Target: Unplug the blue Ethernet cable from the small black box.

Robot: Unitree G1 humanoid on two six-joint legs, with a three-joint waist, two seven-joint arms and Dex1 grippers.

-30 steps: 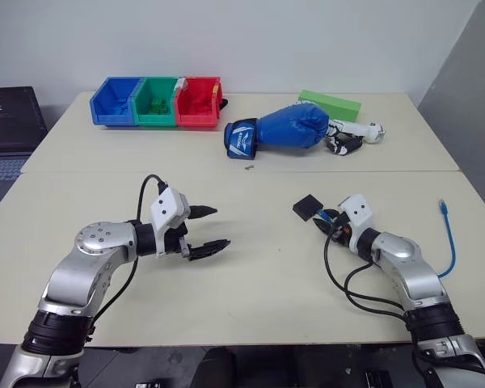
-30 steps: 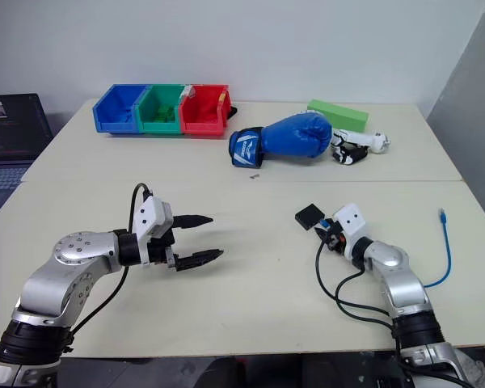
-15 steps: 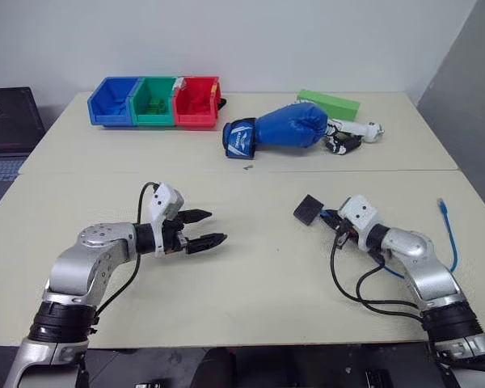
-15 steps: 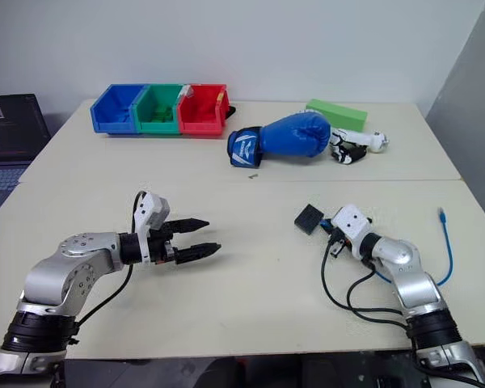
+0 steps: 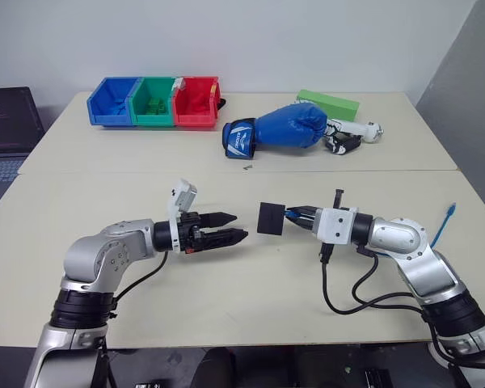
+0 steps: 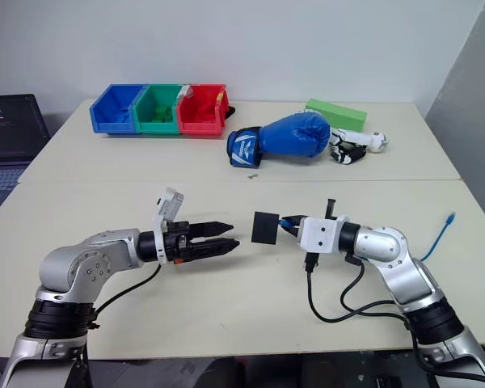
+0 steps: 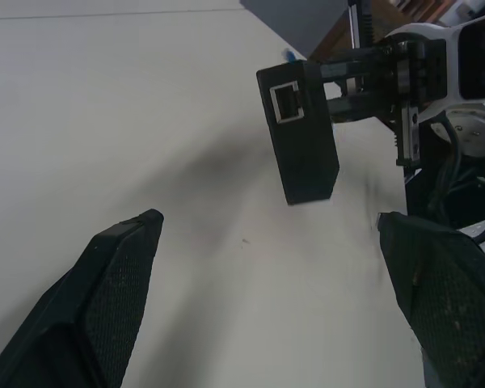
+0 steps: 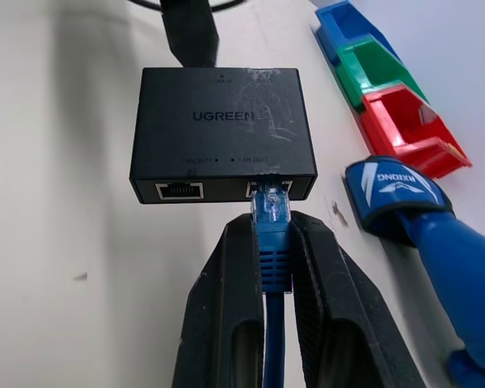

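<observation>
I am pinching the plug's sides with my right gripper, clear of its clip, so next I turn it and squeeze the clip while my left gripper holds the small black box.
The small black box hangs in the air over the middle of the table, carried by the blue Ethernet cable plugged into one of its two side ports. My right gripper is shut on the cable's blue plug boot, just behind the box. The cable's loose end lies near the table's right edge. My left gripper is open and points at the box from the left, a short gap away. In the left wrist view the box sits ahead of the two spread fingers, an empty port facing them.
Blue, green and red bins stand at the back left. A blue boxing glove, a green block and a black-and-white gadget lie at the back right. A laptop sits off the left edge.
My right gripper shut on the cable's plug, lifted the box off the table and carried it left toward the middle. My left gripper rolled and reached right toward the box.
</observation>
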